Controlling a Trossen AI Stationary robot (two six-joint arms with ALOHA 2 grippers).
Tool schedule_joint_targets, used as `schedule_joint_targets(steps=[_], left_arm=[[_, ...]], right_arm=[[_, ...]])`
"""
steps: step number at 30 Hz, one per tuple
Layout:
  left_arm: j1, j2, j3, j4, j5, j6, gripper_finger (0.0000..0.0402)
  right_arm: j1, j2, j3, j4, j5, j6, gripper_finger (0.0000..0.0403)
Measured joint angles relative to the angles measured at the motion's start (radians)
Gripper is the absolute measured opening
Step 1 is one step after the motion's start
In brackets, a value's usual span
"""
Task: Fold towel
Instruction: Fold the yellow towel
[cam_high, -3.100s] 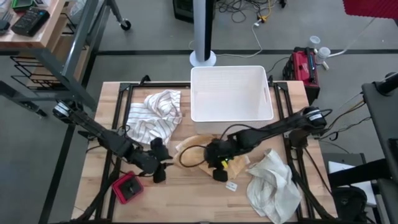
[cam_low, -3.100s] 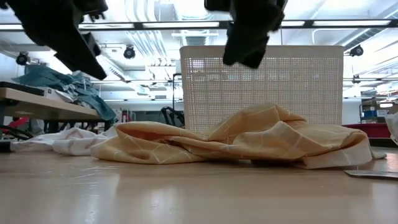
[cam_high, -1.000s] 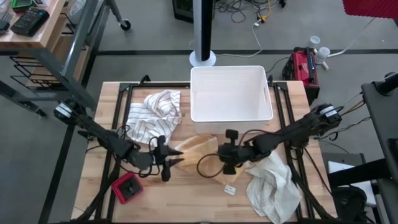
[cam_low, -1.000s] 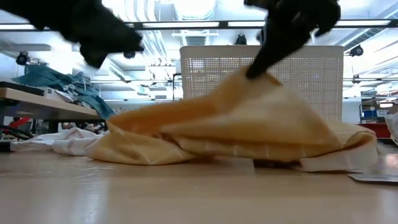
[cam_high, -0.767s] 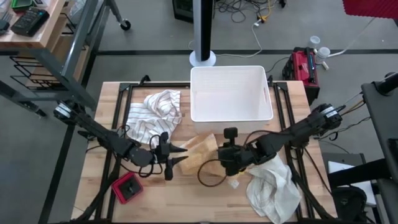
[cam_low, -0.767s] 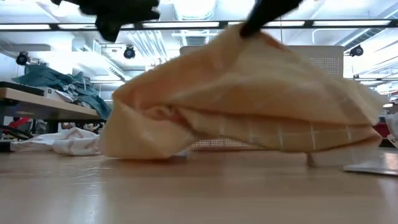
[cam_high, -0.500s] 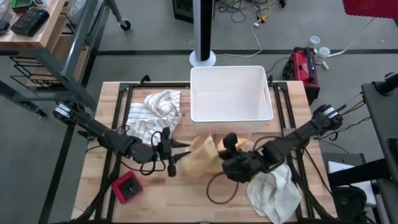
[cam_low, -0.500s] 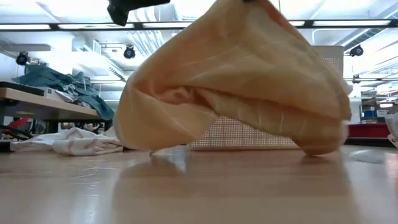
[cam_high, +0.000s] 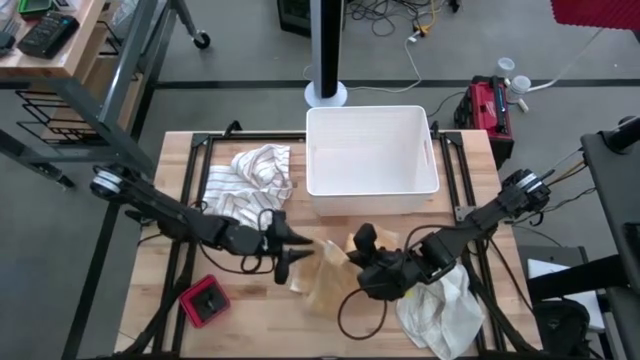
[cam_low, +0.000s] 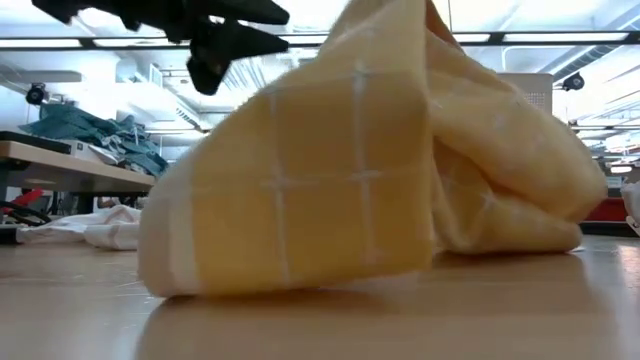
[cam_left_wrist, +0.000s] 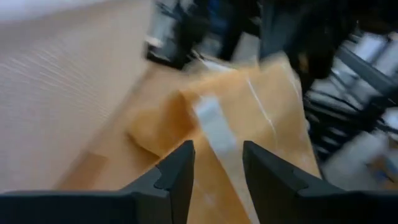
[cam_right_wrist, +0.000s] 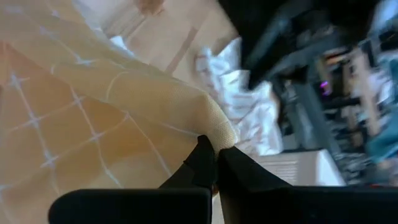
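The yellow checked towel hangs in loose folds (cam_low: 475, 170) from my right gripper alone, so next my left gripper takes the hemmed edge (cam_right_wrist: 213, 118) and draws the towel open.
The yellow checked towel (cam_high: 326, 278) hangs as a tent in the middle of the table, with its lower edge (cam_low: 290, 282) on the wood. My right gripper (cam_high: 364, 244) reaches in from the right and is shut on the towel's top. My left gripper (cam_high: 296, 252) comes from the left and stands open just left of the towel, above the table. Its fingers (cam_left_wrist: 177, 171) point at the cloth (cam_left_wrist: 249, 124), with nothing between them. My right gripper pinches a hemmed edge of the towel (cam_right_wrist: 219, 129) between its two fingertips. The fingers come from the table's right, slanting down. The towel hangs below them in loose folds, its lower part resting on the table.
A white basket (cam_high: 372, 150) stands at the far middle. A striped cloth (cam_high: 250, 185) lies far left and a crumpled white cloth (cam_high: 445, 305) near right. A red device (cam_high: 205, 302) sits near left, and a black cable loop (cam_high: 350, 322) hangs from my right arm near the towel.
My right gripper has risen, rolled and drawn toward the near edge, pulling the towel up from a low heap into a tall hanging tent; only its lower edge stays on the table. My left gripper has moved right, toward the towel.
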Motion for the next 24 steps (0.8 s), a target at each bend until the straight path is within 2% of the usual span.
schedule_joint_targets(steps=[2,7,13,19,24], left_arm=[[0.008,0.041,0.0,0.041,0.031,-0.002,0.0147],[0.029,0.125,0.0,0.114,0.028,0.028,0.0181],[0.048,0.156,0.0,0.198,0.04,0.064,0.0216],[0.051,0.146,0.0,0.283,0.184,0.107,0.023],[0.053,0.15,0.0,0.307,0.247,0.117,0.022]], right_arm=[[0.0,0.0,0.0,0.024,0.02,-0.061,0.0],[0.0,0.005,-0.001,0.037,0.03,-0.129,0.0],[0.013,0.03,0.011,0.041,0.044,-0.202,0.0],[0.013,0.041,0.012,0.037,0.046,-0.231,0.0],[0.013,0.04,0.012,0.036,0.068,-0.248,0.0]])
